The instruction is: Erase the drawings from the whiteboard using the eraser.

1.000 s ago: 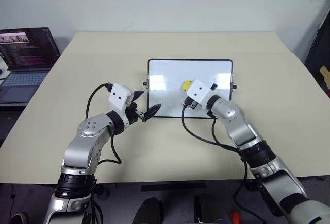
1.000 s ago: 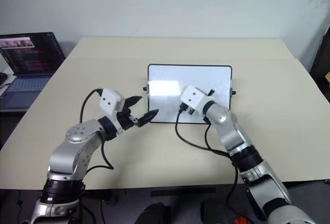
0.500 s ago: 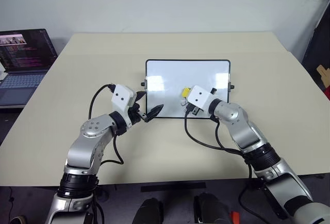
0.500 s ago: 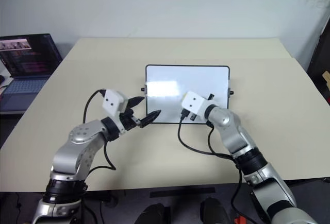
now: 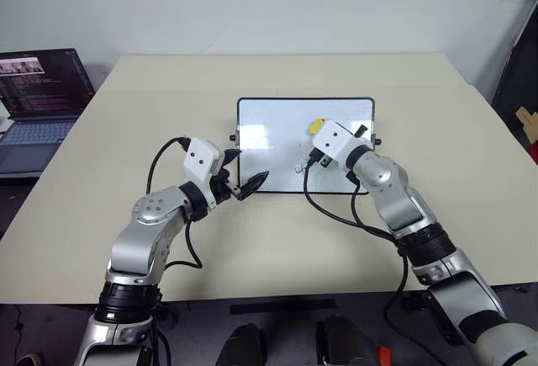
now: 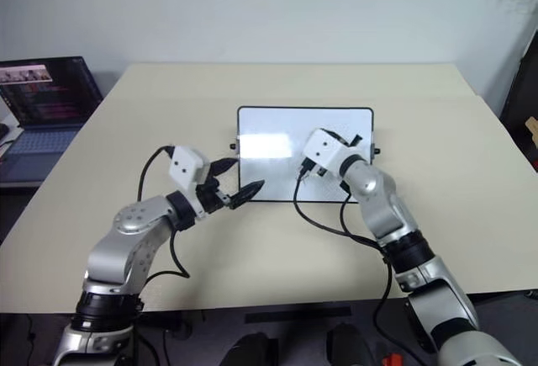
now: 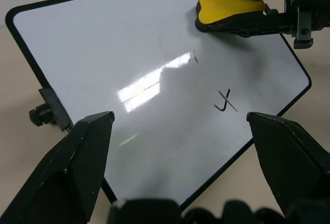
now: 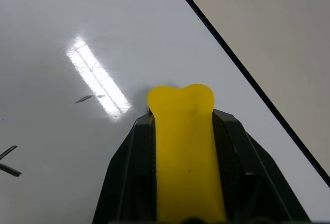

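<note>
I can see the eraser (image 5: 316, 125) beyond the cross-like mark near the whiteboard's front edge, so my right gripper should raise it, pull it back and wipe that mark (image 5: 299, 168).
The whiteboard (image 5: 269, 139) stands tilted at the middle of the table. Thin black drawings remain on it: a cross-like mark (image 7: 225, 102) near its front edge and a short stroke (image 7: 195, 57) further in. My right gripper (image 5: 319, 127) is shut on the yellow eraser (image 5: 316, 124), which sits over the board's far right part; the eraser (image 8: 183, 147) sticks out between the black fingers onto the white surface. Open and holding nothing, my left gripper (image 5: 245, 170) hovers at the board's near left corner, its fingers (image 7: 77, 167) spread wide.
An open laptop (image 5: 42, 88) stands on a side surface at the far left. The beige table (image 5: 277, 240) has free room all around the board. A dark object (image 5: 523, 63) stands past the table's right edge.
The right gripper has carried the eraser from the board's lower middle toward its far right part. The left arm has stayed where it was.
</note>
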Available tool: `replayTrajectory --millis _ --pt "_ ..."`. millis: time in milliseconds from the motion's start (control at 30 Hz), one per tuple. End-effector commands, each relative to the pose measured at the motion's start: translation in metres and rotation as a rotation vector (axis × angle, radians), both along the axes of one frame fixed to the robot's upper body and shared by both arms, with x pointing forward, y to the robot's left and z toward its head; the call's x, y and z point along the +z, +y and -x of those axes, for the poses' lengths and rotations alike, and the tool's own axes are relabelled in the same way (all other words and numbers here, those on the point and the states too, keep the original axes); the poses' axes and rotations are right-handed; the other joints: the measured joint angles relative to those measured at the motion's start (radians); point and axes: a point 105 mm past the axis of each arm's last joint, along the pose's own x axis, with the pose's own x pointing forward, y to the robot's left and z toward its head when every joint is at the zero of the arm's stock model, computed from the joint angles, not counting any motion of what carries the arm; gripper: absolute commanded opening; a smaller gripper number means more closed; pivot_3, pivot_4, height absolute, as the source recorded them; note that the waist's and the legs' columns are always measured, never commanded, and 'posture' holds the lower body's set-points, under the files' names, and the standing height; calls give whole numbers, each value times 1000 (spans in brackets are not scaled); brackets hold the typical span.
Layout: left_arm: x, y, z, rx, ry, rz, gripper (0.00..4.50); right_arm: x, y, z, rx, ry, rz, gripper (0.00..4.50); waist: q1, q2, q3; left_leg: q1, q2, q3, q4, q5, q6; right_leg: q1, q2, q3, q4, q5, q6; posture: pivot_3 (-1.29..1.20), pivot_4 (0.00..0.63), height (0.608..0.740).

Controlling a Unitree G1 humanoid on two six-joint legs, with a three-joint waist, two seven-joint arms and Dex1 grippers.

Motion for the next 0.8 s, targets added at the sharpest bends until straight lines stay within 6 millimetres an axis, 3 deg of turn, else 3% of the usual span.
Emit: replayTrajectory --millis 33,167,400,633,800 --pt "11 -4 1 -14 -45 7 4500 -4 11 6 60 37 -2 1143 0 0 0 0 0 0 0 0 0 0 0 0 0 0 0 0 150 740" --pt "11 -3 0 -13 -45 7 4500 -22 18 14 101 109 25 1143 0 0 0 0 0 0 0 0 0 0 0 0 0 0 0 0 150 740" --pt "9 -6 1 -23 -41 10 4500 -27 18 13 100 106 89 1143 0 0 0 1 0 0 0 0 0 1 0 0 1 0 0 0 150 740" --pt "8 -5 0 -24 -40 9 4500 16 7 -3 -7 -90 15 1143 1 0 0 1 0 0 0 0 0 1 0 0 2 0 0 0 150 740" --pt "7 -7 -1 -28 -39 13 4500 24 7 -6 -14 -107 -29 1143 2 0 0 1 0 0 -1 0 0 0 0 0 0 0 0 0 150 740"
